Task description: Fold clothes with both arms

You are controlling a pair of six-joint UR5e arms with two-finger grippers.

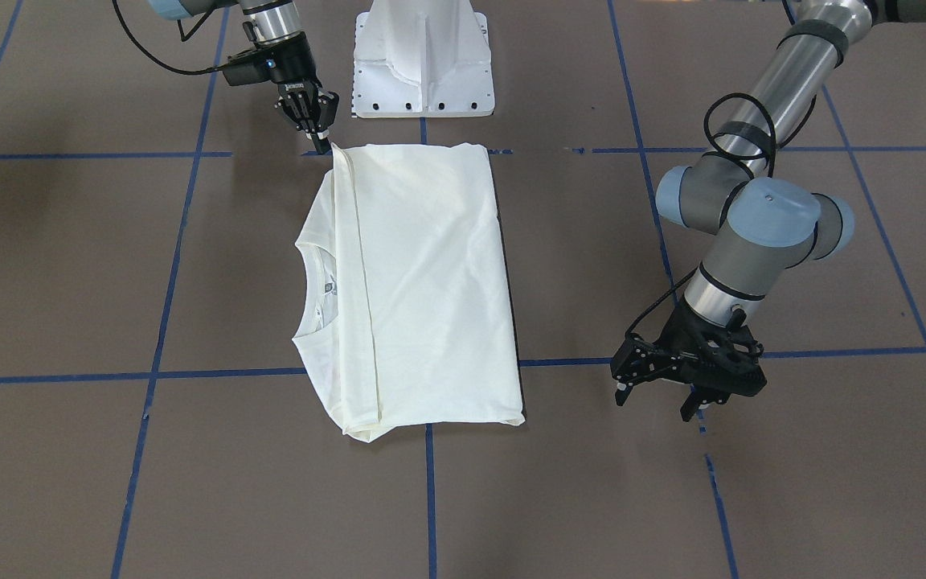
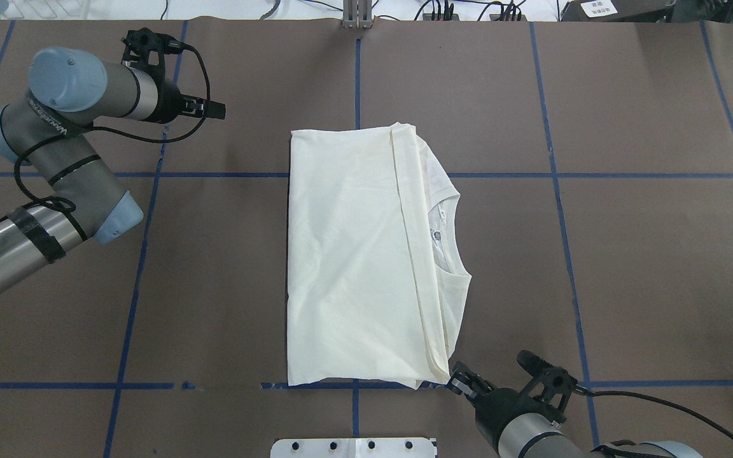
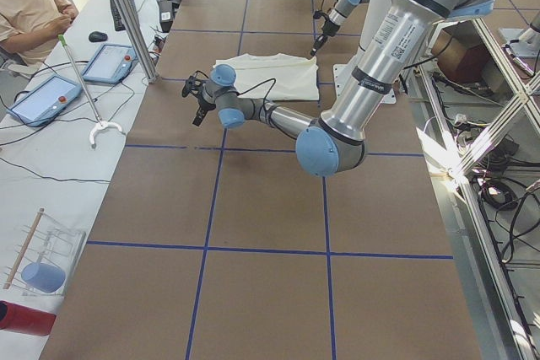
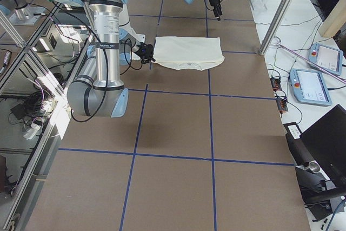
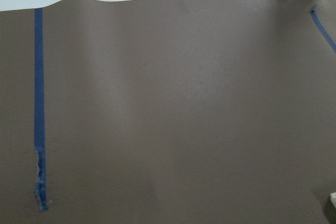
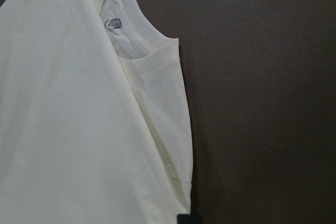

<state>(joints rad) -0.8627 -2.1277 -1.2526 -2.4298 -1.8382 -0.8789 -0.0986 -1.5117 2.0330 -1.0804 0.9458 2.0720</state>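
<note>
The shirt's corner only touches my right gripper's closed fingers at its tip, so next my right gripper opens, goes around both sides of the hem there and pinches the cloth before it pulls.
The cream-white shirt lies flat on the brown table, folded into a long rectangle, with its neckline and label open toward the robot's right. No print shows. My right gripper stands at the shirt's corner nearest the base, fingers together; in the overhead view it sits just beside that corner. The right wrist view shows the shirt and one black fingertip at its hem. I cannot tell if it pinches fabric. My left gripper is open and empty, well off the shirt's far side.
The white pedestal base stands close behind the shirt. Blue tape lines cross the table. A seated operator and tablets are past the table's long edge opposite the base. The left wrist view shows bare table.
</note>
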